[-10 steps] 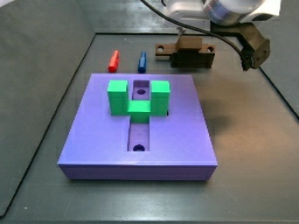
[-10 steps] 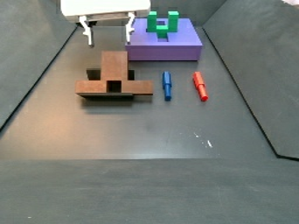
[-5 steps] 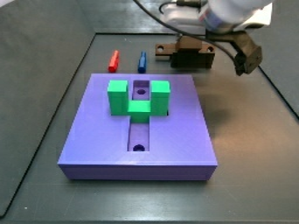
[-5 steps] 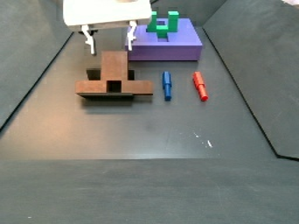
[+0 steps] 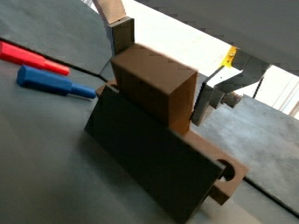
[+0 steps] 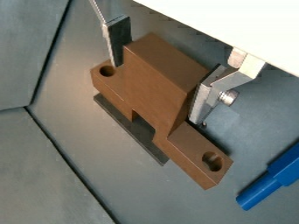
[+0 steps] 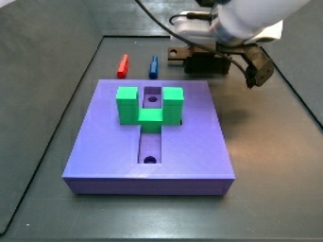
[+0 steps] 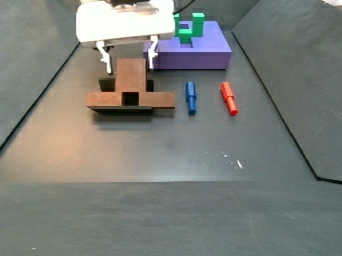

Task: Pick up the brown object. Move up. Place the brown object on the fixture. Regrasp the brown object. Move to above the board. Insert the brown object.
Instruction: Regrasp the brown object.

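Note:
I expect the brown object to come straight up and leave the fixture behind when I lift, because the object stands clear above the dark fixture's upright plate.
The brown object is a tan bar with a raised block and a round hole near each end. It rests on the dark fixture, seen from the side as a brown cross. My gripper is open and straddles the raised block. One finger stands at one face, the other finger at the opposite face, each with a small gap. The lavender board lies apart from it.
A green U-shaped block sits on the board over its slot. A blue peg and a red peg lie on the floor beside the fixture. Dark walls enclose the work area.
The gripper has come down over the brown object, so its fingers now flank the raised block. The brown object, pegs and board have not moved.

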Controlling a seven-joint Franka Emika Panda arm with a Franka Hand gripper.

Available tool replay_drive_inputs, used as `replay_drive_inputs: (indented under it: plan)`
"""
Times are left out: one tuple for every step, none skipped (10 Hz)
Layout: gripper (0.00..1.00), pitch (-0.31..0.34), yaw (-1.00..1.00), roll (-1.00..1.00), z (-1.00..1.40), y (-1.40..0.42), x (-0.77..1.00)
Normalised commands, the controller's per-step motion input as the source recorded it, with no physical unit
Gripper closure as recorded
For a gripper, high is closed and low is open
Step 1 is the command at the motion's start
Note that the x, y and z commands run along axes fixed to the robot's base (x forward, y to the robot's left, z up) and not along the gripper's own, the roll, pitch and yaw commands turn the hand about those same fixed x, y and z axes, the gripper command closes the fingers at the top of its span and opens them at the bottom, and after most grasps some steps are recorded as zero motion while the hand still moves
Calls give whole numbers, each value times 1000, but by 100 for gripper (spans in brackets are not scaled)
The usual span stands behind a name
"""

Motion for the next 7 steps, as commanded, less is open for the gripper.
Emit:
replay_drive_inputs:
  plan:
    - [0,0,0,63,-157,86,0]
    - [0,3,0,0,0,0,20]
    - [0,0,0,0,0,0,0]
    - [100,0,0,0,0,0,0]
    - [100,0,0,0,0,0,0]
    - [100,0,0,0,0,0,0]
    - [100,0,0,0,0,0,0]
